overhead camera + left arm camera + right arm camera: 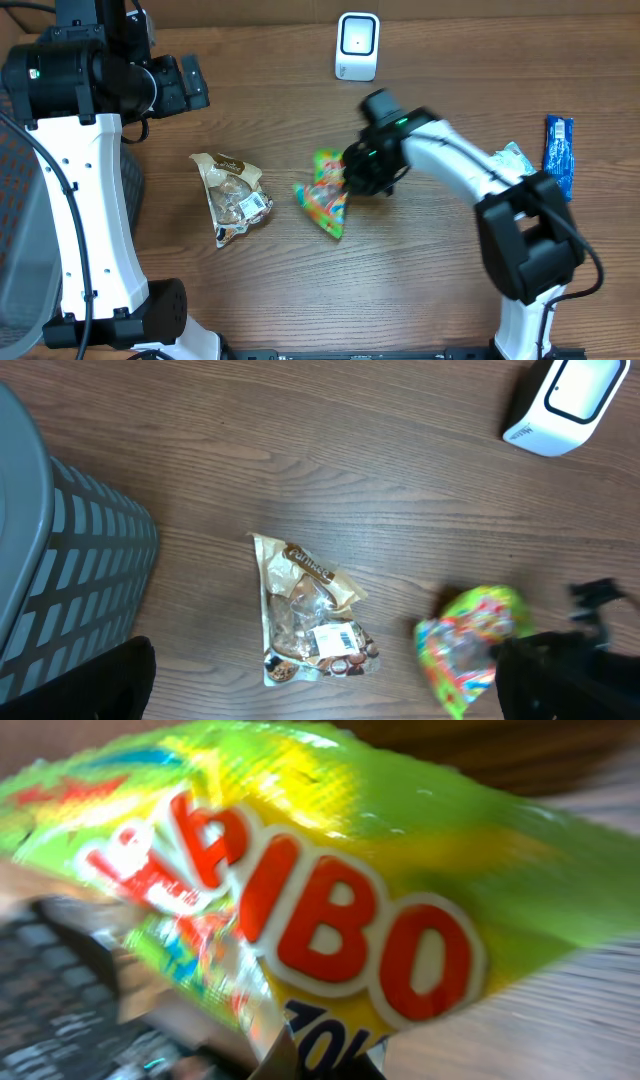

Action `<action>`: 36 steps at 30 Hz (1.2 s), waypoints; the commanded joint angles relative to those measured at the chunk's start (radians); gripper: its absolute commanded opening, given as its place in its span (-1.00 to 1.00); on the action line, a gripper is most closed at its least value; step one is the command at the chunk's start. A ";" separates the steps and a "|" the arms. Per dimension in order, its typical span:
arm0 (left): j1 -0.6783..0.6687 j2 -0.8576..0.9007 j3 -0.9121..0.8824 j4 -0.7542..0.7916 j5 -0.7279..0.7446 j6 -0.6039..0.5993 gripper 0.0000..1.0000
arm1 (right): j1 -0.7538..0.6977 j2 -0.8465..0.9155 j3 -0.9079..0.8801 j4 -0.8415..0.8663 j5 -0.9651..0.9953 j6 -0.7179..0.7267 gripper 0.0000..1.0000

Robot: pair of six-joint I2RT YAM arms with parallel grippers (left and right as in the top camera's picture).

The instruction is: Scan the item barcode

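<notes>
My right gripper should put the bag (pixel 323 202) down, regrip and turn it, because it pinches the candy bag's edge with the Haribo logo (pixel 320 915) showing and the barcode hidden.
A bright green and yellow Haribo candy bag (pixel 325 192) (pixel 470 645) is pinched at its edge by my right gripper (pixel 352 170), which is shut on it near the table's middle. The bag fills the right wrist view (pixel 330 900), tilted, and no barcode shows on this face. A white barcode scanner (pixel 357 45) (pixel 560 400) stands at the back of the table, apart from the bag. My left gripper (pixel 185 85) hangs open at the back left, and its dark fingers (pixel 120 680) hold nothing.
A brown snack bag (pixel 232 195) (pixel 310 625) lies flat left of the candy, with a white barcode label facing up. A blue packet (pixel 560 155) and a pale packet (pixel 512 158) lie at the right. A grey slatted basket (pixel 60 560) stands at the far left.
</notes>
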 commanded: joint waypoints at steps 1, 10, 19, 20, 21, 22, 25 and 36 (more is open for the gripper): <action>-0.004 -0.016 0.000 0.000 0.010 -0.017 1.00 | -0.111 -0.055 0.038 -0.041 -0.203 -0.114 -0.93; -0.004 -0.016 0.000 0.000 0.010 -0.017 0.99 | -0.244 -0.056 0.063 -0.113 0.075 -0.329 -0.50; -0.004 -0.016 0.000 0.000 0.010 -0.017 0.99 | -0.119 -0.060 0.236 -0.188 0.277 -0.463 -0.14; -0.004 -0.016 0.000 0.000 0.010 -0.017 1.00 | -0.092 -0.060 0.242 -0.195 0.323 -0.478 -0.12; -0.004 -0.016 0.000 0.000 0.010 -0.017 1.00 | -0.064 -0.060 0.243 -0.198 0.374 -0.486 -0.10; -0.004 -0.016 0.000 0.000 0.010 -0.017 1.00 | -0.033 -0.060 0.243 -0.203 0.438 -0.486 -0.07; -0.004 -0.016 0.000 0.000 0.010 -0.017 0.99 | 0.064 -0.057 0.240 -0.223 0.652 -0.514 0.15; -0.004 -0.016 0.000 0.000 0.010 -0.017 1.00 | 0.181 0.023 0.180 -0.208 0.793 -0.558 0.50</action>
